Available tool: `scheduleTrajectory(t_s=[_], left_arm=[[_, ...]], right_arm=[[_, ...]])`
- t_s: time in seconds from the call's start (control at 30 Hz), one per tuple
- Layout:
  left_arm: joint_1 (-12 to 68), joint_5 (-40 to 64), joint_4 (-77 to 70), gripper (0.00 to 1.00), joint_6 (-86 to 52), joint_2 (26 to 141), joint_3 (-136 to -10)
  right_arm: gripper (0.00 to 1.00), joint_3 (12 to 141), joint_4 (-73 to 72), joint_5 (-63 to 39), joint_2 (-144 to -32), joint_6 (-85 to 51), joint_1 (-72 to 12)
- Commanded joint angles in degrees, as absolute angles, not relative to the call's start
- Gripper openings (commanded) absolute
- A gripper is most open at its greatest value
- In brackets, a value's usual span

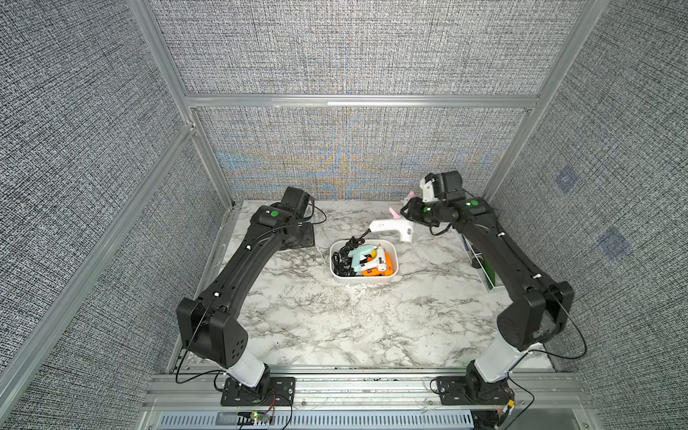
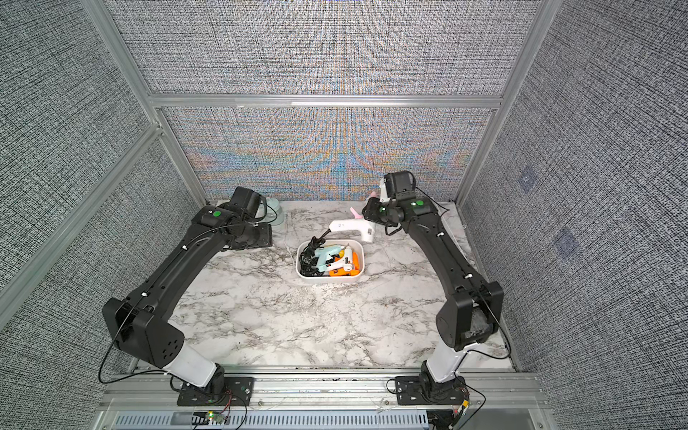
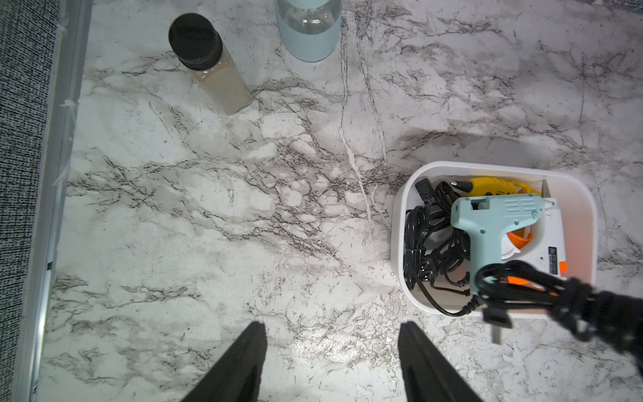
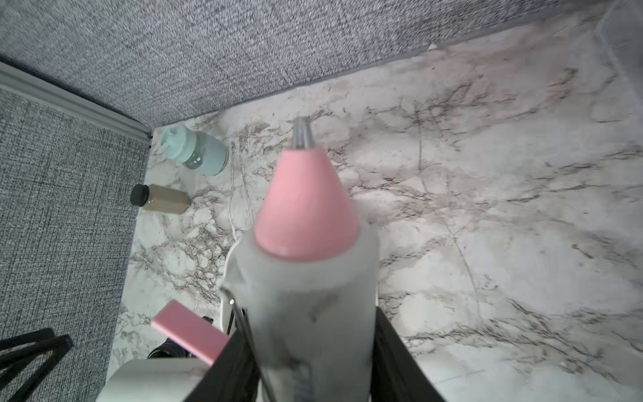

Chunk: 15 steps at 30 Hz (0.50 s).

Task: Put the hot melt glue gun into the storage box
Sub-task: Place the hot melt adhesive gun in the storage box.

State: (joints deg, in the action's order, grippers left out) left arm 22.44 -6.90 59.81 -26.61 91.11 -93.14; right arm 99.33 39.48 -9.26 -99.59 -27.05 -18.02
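Observation:
The hot melt glue gun's black cord dangles loose (image 3: 497, 320) over the rim of the storage box. Next, my left gripper takes hold of the cord's coil and guides it inside.
A white hot melt glue gun (image 1: 389, 226) (image 2: 348, 226) with a pink nozzle and pink trigger hangs in the air just behind the storage box. My right gripper (image 4: 313, 327) (image 1: 411, 212) is shut on its barrel, with one jaw against each side of the white body (image 4: 306, 278). Its black cord (image 3: 522, 289) dangles from the handle into the box. The storage box (image 1: 363, 280) (image 2: 327, 280) (image 3: 396, 243) is a white tub near the table's middle. It holds a teal gun (image 3: 487, 222), a yellow one, an orange one and coiled cords. My left gripper (image 3: 330, 325) is open over bare table, left of the box.
A black-capped bottle (image 3: 212, 66) and a pale blue bottle (image 3: 308, 31) (image 2: 275, 214) stand in the far left corner. A long narrow clear tray (image 1: 480, 257) lies along the right edge under the right arm. Grey fabric walls enclose the marble table on three sides.

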Motion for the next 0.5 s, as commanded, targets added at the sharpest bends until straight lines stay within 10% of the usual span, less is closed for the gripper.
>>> scheduleTrajectory(t_s=[0.0,0.47], left_arm=[[22.1,-6.9,59.5,0.66,-26.8,90.2,-92.6],[22.1,4.7,53.0,0.61,-31.1,89.8,-84.4]], right_arm=[[0.22,100.7,38.0,-6.0,-102.8,-27.3,-19.8],[0.22,103.2,41.8,3.4,-112.8,-28.5,-24.2]])
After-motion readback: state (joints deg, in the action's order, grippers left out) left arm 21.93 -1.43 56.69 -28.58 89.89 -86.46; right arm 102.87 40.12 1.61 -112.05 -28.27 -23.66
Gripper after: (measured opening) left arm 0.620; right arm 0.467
